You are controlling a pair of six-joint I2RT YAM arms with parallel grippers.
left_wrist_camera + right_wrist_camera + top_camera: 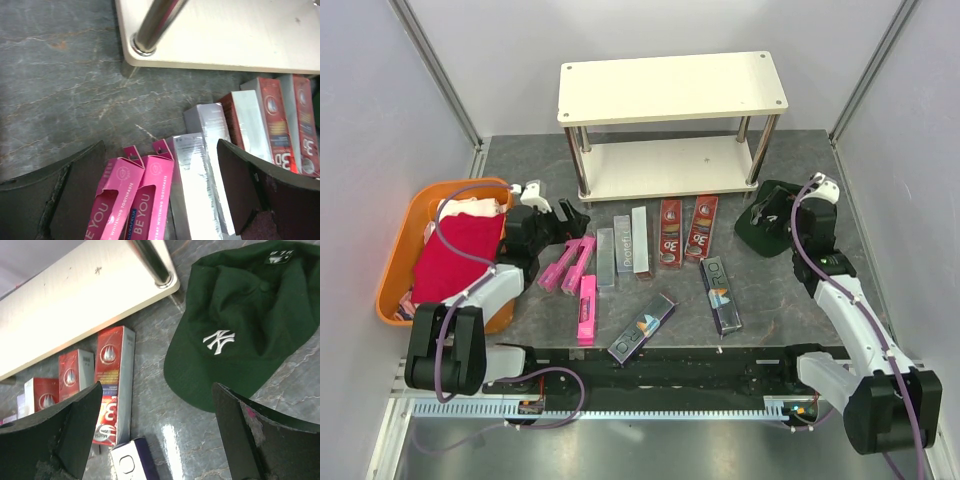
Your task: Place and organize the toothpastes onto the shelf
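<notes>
The navy box (716,278) nearest the green cap is clear along both long sides, so my right gripper should go on heading for its orange patch (720,299) until my fingers are on either side of it.
The shelf (672,88) stands at the back, both cream boards bare. Several toothpastes lie on the table in front of it: three pink boxes (578,262), silver-grey ones (625,246), two red "3D" boxes (669,232) and two navy ones (720,293). My left gripper (555,212) is open and empty, hovering over two pink boxes (147,200) with a silver box (195,195) beside them. My right gripper (767,213) is open and empty, above bare table between a red box (112,385) and a green cap.
A dark green NY cap (767,228) lies right of the shelf, also in the right wrist view (240,320). An orange basket (395,300) holding a red cloth (455,250) sits at the left. The shelf's chrome leg (155,25) is close ahead of my left gripper.
</notes>
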